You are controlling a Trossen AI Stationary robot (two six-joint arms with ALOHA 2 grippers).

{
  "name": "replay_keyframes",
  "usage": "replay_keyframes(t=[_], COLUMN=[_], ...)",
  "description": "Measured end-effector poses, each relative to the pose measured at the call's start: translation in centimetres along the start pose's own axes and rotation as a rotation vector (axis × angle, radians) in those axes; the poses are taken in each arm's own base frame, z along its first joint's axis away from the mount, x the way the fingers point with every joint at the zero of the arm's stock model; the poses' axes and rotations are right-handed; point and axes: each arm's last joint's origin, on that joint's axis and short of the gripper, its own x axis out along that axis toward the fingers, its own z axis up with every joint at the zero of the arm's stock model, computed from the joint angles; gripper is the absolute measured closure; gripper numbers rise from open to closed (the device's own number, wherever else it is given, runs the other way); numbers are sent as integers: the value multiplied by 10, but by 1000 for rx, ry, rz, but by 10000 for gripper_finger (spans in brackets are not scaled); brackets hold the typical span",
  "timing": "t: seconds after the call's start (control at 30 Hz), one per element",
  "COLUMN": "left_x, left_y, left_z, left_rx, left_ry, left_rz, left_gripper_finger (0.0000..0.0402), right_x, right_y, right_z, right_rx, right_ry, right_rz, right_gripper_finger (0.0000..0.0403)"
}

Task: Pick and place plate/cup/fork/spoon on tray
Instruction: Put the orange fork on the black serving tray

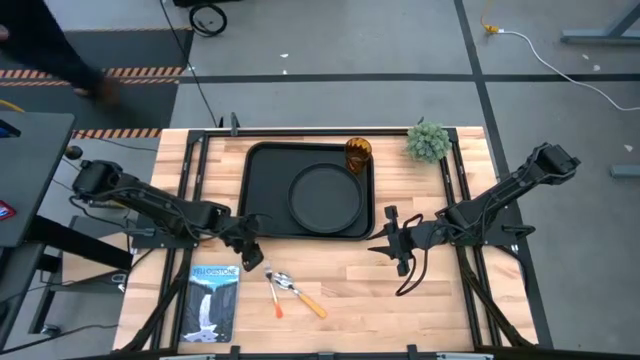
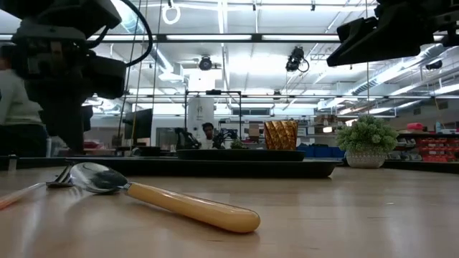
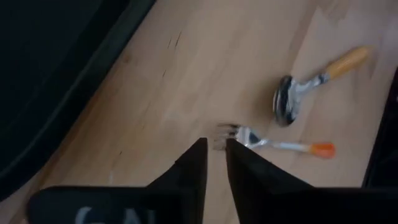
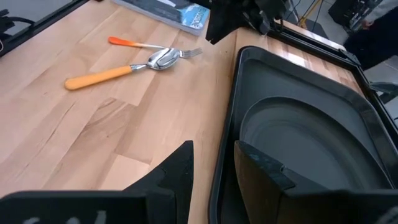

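Next, I open my left gripper's fingers wider and reach around the fork's tines (image 4: 191,53) before I close them, because they are almost closed just short of the fork's teeth (image 3: 225,133).
The black tray (image 1: 262,190) lies at the far middle of the table. The round black plate (image 1: 327,197) lies in it, and the amber cup (image 1: 359,153) stands in its far right corner. The fork (image 1: 272,292) and the spoon (image 1: 301,296) lie on the wood near the front edge, with their heads together. My left gripper (image 1: 252,255) hovers by the tray's near left corner. Its fingers (image 3: 214,146) are a narrow gap apart, just short of the fork's tines (image 3: 233,132). My right gripper (image 1: 392,245) is open and empty by the tray's near right corner (image 4: 227,124).
A booklet with a waterfall picture (image 1: 213,300) lies at the near left. A small potted plant (image 1: 427,141) stands at the far right. The spoon (image 2: 179,204) lies close in the low view. A person (image 2: 18,107) is beyond the table.
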Motion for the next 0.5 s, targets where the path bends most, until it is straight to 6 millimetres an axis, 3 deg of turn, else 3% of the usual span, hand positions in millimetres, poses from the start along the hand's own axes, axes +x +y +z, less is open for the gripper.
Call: replay_keyframes(t=[0.27, 0.5], left_x=[14, 24], left_y=[0, -1], left_z=[1, 1], left_rx=[-82, -76], left_ry=[17, 31], left_rz=[6, -19], left_gripper_finger=[244, 231], right_x=[0, 0], right_y=[0, 0], right_z=[0, 0], right_rx=[-1, 0], right_ry=[-2, -3], right_rz=[0, 0], right_gripper_finger=[280, 280])
